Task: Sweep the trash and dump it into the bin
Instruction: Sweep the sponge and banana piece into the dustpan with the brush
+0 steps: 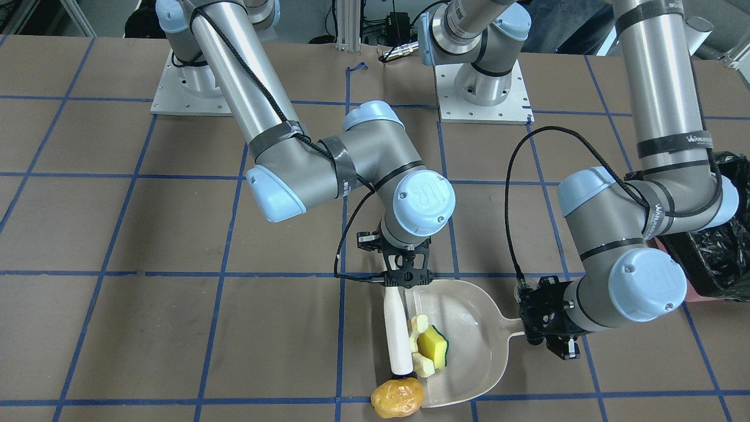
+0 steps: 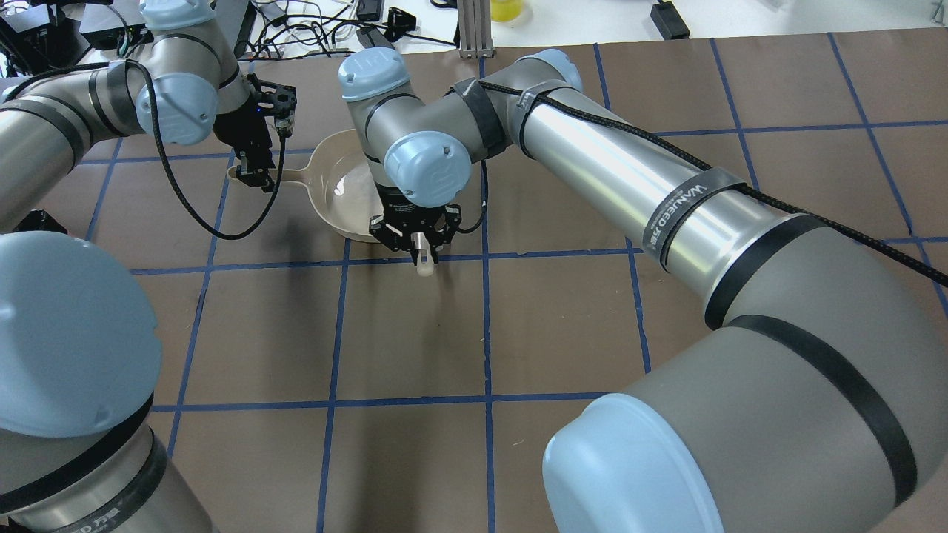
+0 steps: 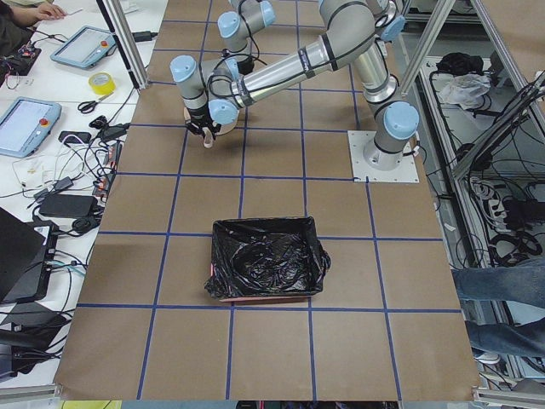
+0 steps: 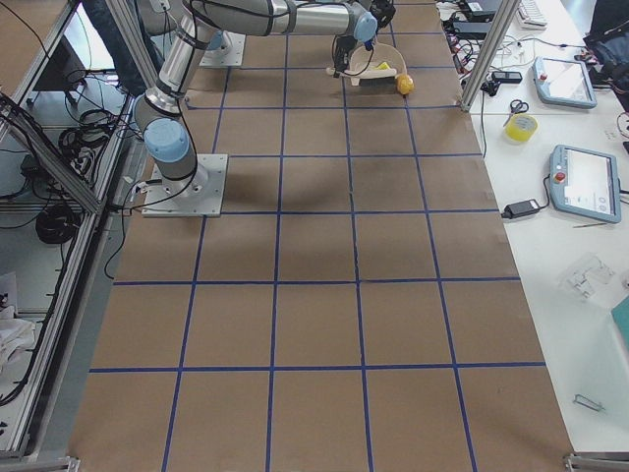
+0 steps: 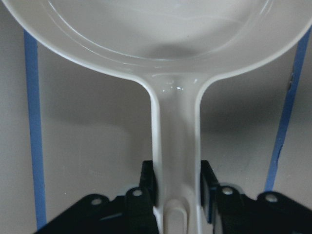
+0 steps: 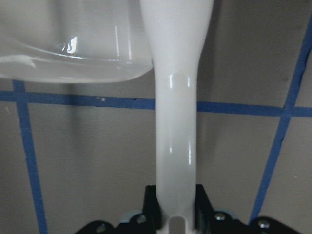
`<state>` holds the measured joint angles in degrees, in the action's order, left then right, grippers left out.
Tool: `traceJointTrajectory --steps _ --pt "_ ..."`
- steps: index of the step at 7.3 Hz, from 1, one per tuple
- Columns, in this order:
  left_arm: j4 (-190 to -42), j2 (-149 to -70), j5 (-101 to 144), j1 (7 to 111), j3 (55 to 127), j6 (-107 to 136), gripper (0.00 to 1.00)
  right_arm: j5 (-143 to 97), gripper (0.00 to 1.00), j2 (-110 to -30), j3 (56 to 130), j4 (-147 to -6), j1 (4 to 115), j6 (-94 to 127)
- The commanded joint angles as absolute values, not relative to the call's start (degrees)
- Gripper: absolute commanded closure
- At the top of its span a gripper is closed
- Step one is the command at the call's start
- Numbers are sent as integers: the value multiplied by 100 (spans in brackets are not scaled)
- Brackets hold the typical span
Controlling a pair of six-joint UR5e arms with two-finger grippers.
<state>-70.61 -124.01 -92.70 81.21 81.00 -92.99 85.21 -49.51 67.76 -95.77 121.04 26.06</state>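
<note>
The potato lump (image 1: 397,398) is outside the pan's opening, beyond the brush's tip, so next my right gripper moves the brush outward and away from the pan and sweeps from behind the lump (image 1: 351,395).
My left gripper (image 1: 548,334) is shut on the handle of the beige dustpan (image 1: 469,328), which lies flat on the table; the left wrist view shows the fingers (image 5: 148,183) clamping the handle. My right gripper (image 1: 405,280) is shut on a white brush handle (image 1: 397,337) held along the pan's open edge. The yellow sponge with a green side (image 1: 435,346) and the cream peel piece (image 1: 419,326) lie inside the pan against the brush. The golden-brown potato lump (image 1: 398,397) sits on the table just outside the pan's mouth. The black-lined pink bin (image 3: 268,260) stands apart.
The bin's edge (image 1: 712,252) shows behind my left arm's elbow. Both arm bases (image 1: 483,94) stand at the back of the brown table marked with blue tape lines. Operator desks with tablets and cables lie beyond the table edge (image 4: 580,182).
</note>
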Motion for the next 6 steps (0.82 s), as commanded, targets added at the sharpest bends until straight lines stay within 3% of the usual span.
traceJointTrajectory --steps 1,3,6 --pt "-7058 -12401 -9264 8121 8104 -9299 82 8194 89 -4896 6584 -9589 12365 2987" --pt "-7058 -12401 -9264 8121 8104 -9299 82 7920 89 -4895 6329 -9545 12489 3321" --pt "-7058 -12401 -9264 8130 8086 -9132 82 8909 90 -5307 6381 -8309 12149 2604"
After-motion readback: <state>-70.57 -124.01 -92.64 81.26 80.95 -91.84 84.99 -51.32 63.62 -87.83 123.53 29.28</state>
